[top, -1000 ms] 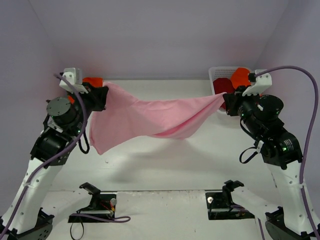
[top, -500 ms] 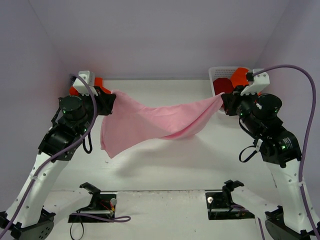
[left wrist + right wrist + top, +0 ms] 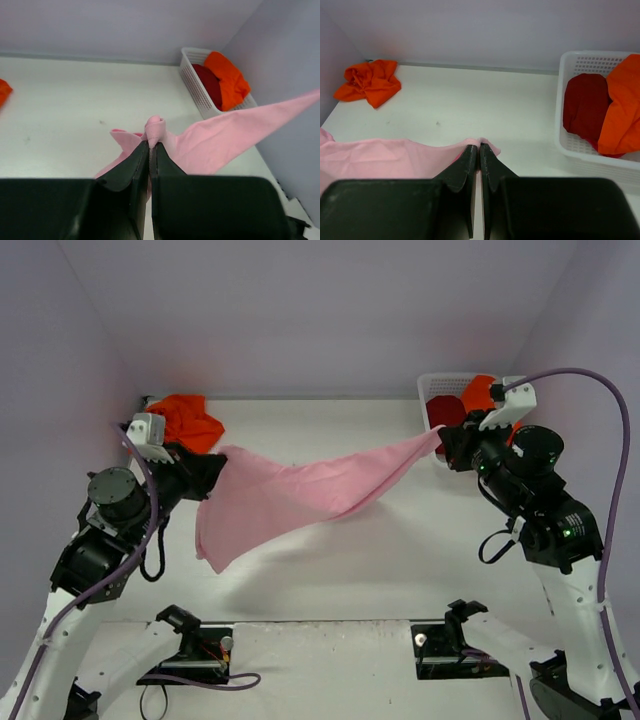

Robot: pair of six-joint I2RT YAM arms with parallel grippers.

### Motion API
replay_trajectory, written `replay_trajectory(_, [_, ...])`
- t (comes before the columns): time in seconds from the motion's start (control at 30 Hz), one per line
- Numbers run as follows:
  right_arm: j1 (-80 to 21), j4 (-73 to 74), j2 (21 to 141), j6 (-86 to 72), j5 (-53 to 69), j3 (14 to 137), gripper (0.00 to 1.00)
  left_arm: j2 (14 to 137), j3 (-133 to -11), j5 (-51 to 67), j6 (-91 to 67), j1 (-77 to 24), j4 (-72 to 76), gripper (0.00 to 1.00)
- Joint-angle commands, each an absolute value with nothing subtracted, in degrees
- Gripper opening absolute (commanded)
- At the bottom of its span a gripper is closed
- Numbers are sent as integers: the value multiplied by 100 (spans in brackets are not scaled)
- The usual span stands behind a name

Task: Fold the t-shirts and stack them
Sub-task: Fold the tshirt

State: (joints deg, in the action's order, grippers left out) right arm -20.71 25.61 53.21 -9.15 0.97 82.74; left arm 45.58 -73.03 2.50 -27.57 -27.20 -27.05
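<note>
A bunched fold of the light pink t-shirt is pinched in my left gripper, so I should put that end of the t-shirt down and grab the t-shirt's loose edge nearby.
The light pink t-shirt hangs stretched in the air between both grippers, its lower corner drooping at the left. My left gripper is shut on one end of it; a pinched fold sticks out past the fingertips. My right gripper is shut on the other end. One orange t-shirt lies crumpled at the table's back left, also in the right wrist view. The dark red t-shirt and the second orange t-shirt lie in the basket.
The white latticed basket stands at the back right, close behind my right gripper; it also shows in the left wrist view. Grey walls enclose the table at the back and sides. Two black mounts sit at the near edge.
My left gripper has moved toward the near edge with its end of the pink t-shirt, uncovering the orange t-shirt behind it. The right gripper has barely moved.
</note>
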Motion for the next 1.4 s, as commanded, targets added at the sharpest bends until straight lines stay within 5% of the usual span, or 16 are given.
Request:
replay_trajectory(0.0, [-2118,2189,5449,-1011,185,8394,0,4544,-6726,931,-3409,-2707,-2120,0])
replay_trajectory(0.23, [-2109,2092,5765,-984,53,8350,0,5262,-5178,1380,-4253,-2733,-758,0])
replay_trajectory(1.0, [-2109,1529,6486,-976,18,7567,0,7523,-4667,1398,-4359,-2839,633,0])
replay_trajectory(1.03, [-2109,1538,6495,-976,18,7559,0,7550,-4667,1389,-4351,-2839,668,3])
replay_trajectory(1.17, [-2109,1529,6495,-941,18,7567,0,7699,-4746,1283,-4272,-2848,703,50])
replay_trajectory(1.37, [-2109,1503,6556,-932,-141,7497,0,7875,-4869,1266,-4210,-2874,738,62])
